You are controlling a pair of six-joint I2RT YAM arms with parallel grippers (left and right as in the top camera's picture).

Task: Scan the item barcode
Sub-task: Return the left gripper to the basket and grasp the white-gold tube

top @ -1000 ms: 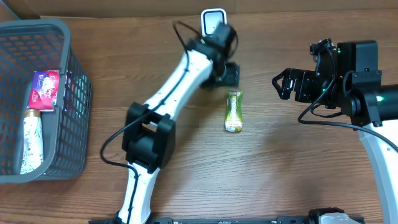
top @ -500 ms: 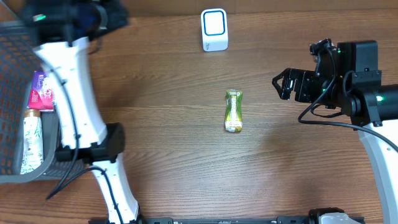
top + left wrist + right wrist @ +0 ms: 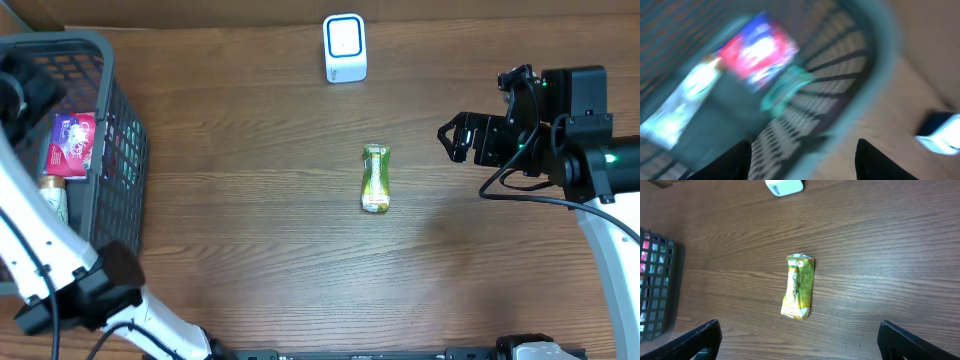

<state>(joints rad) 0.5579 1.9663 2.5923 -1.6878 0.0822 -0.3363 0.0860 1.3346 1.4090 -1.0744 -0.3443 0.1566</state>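
Note:
I should keep moving my left gripper down into the grey basket, as the white bottle's body (image 3: pixel 56 203) is clear of the red packet, and close around that body (image 3: pixel 57 208).
The item, a green-and-yellow packet (image 3: pixel 375 178), lies flat on the wooden table near the middle, and it also shows in the right wrist view (image 3: pixel 799 286). The white scanner (image 3: pixel 345 47) with a blue face stands at the back centre. My right gripper (image 3: pixel 800 347) hovers open to the right of the packet, well apart from it, with nothing between its fingers. My left gripper (image 3: pixel 804 146) hangs over the grey basket (image 3: pixel 875 65) at the far left. Its jaws stand apart with nothing between them, and that view is blurred by motion.
The mesh basket (image 3: pixel 115 150) at the left edge holds a red packet (image 3: pixel 70 143) and a white bottle (image 3: pixel 50 215). My left arm (image 3: pixel 40 250) crosses the basket's front. The right arm's body (image 3: pixel 580 130) fills the right side.
My left arm has swung from the scanner at the back centre leftward to the basket. The packet and the right arm have not moved.

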